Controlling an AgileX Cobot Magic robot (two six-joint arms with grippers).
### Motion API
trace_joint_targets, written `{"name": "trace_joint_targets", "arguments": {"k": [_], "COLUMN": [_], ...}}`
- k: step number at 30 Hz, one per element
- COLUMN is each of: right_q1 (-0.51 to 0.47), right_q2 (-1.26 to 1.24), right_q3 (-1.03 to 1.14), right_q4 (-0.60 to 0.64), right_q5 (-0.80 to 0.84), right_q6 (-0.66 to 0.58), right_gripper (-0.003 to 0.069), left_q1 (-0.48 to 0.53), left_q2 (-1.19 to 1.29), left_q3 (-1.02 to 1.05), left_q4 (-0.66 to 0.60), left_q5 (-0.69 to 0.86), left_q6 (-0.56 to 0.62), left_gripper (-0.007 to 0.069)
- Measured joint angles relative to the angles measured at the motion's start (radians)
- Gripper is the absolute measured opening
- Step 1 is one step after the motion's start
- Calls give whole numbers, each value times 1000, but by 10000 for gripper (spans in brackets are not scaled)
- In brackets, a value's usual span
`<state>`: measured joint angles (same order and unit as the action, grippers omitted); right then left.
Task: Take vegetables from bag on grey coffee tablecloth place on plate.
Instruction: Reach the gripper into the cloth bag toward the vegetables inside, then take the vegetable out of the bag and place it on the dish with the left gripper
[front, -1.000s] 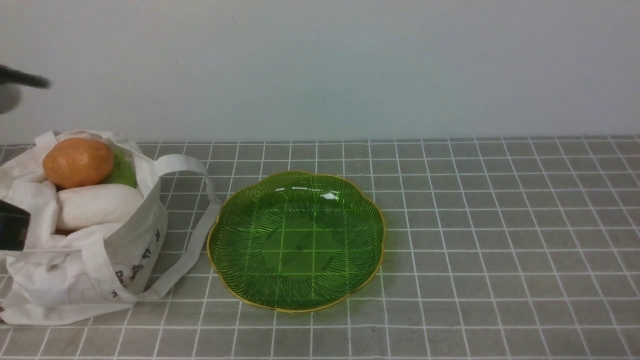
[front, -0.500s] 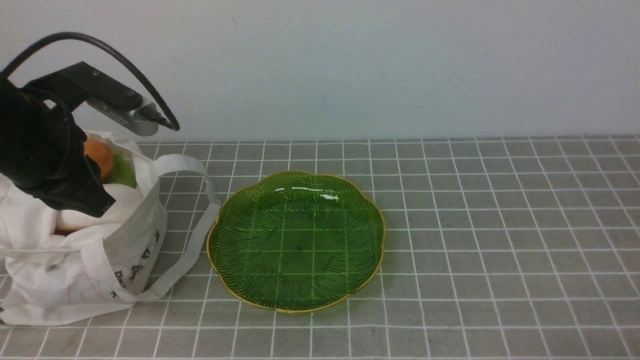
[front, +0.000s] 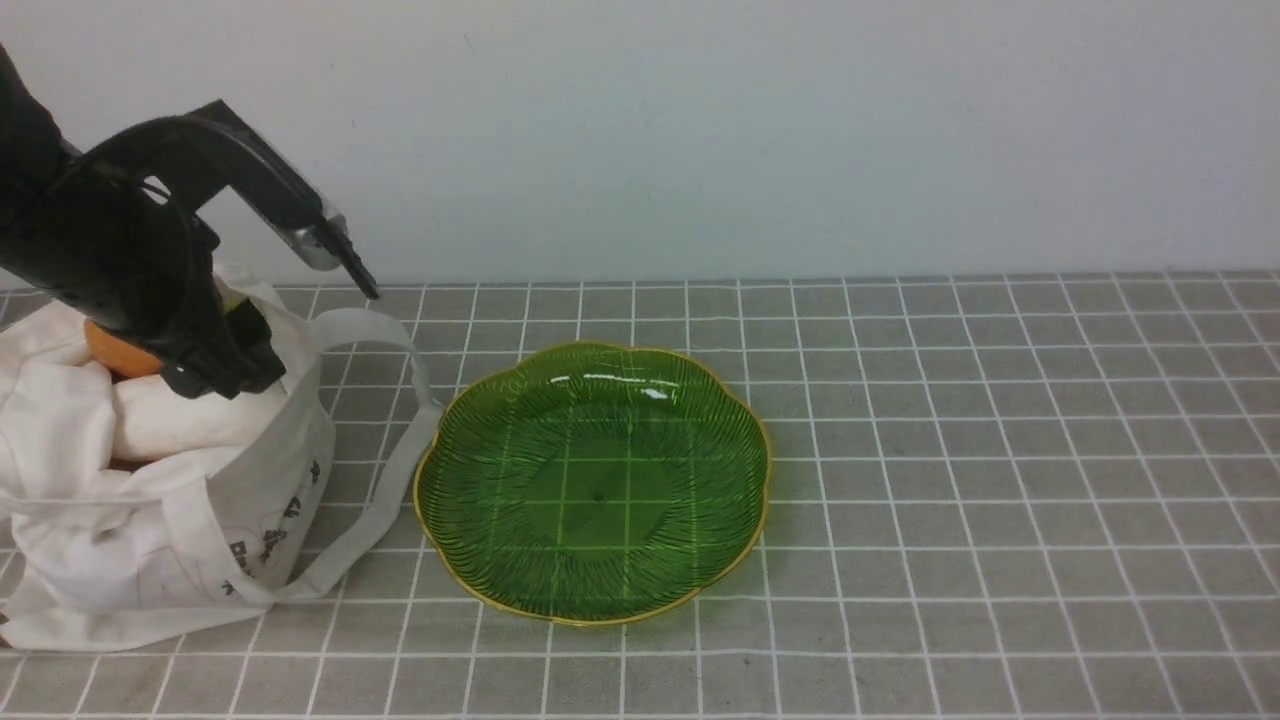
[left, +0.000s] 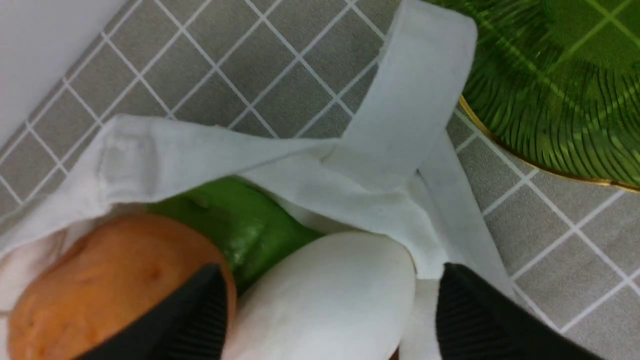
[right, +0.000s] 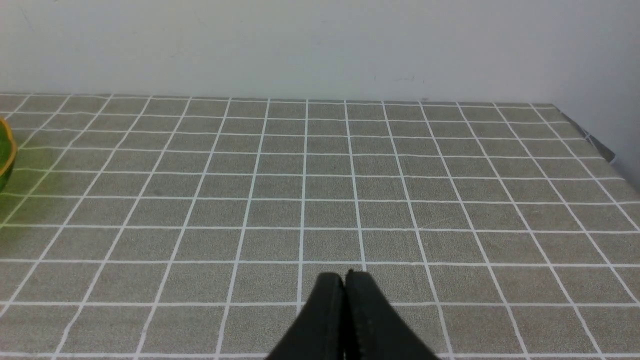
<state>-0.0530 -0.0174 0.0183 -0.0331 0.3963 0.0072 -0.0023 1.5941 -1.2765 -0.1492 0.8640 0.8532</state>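
My gripper will uncover a hidden red vegetable when it lifts the white vegetable, because a dark red sliver shows under the white one.
The white cloth bag stands on the grey tablecloth at the left, with the vegetables in its mouth. They are a white oblong one, an orange-brown one and a green one. My left gripper hangs over the bag's mouth, open, its black fingers on either side of the white vegetable's end. The green plate sits just right of the bag, nothing on it. In its wrist view my right gripper is shut and holds nothing, low over bare cloth.
The bag's loop handle droops toward the plate's rim. A pale wall runs along the back of the table. The cloth's right edge shows in the right wrist view.
My left arm has swung in from the left edge and come down over the bag's mouth, now covering most of the orange and green vegetables. Bag and plate have not moved.
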Motion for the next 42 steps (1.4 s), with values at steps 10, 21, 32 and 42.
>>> {"name": "trace_joint_targets", "arguments": {"k": [10, 21, 32, 42], "right_q1": [0, 0, 0, 0], "right_q2": [0, 0, 0, 0], "right_q3": [0, 0, 0, 0], "right_q4": [0, 0, 0, 0], "right_q5": [0, 0, 0, 0], "right_q6": [0, 0, 0, 0], "right_gripper": [-13, -13, -13, -13], "left_q1": [0, 0, 0, 0], "left_q2": [68, 120, 81, -106], "left_q3": [0, -1, -1, -1], "left_q4": [72, 121, 124, -57], "left_q5": [23, 6, -4, -13], "left_q6": [44, 11, -170, -239], "left_gripper": [634, 534, 519, 501]}}
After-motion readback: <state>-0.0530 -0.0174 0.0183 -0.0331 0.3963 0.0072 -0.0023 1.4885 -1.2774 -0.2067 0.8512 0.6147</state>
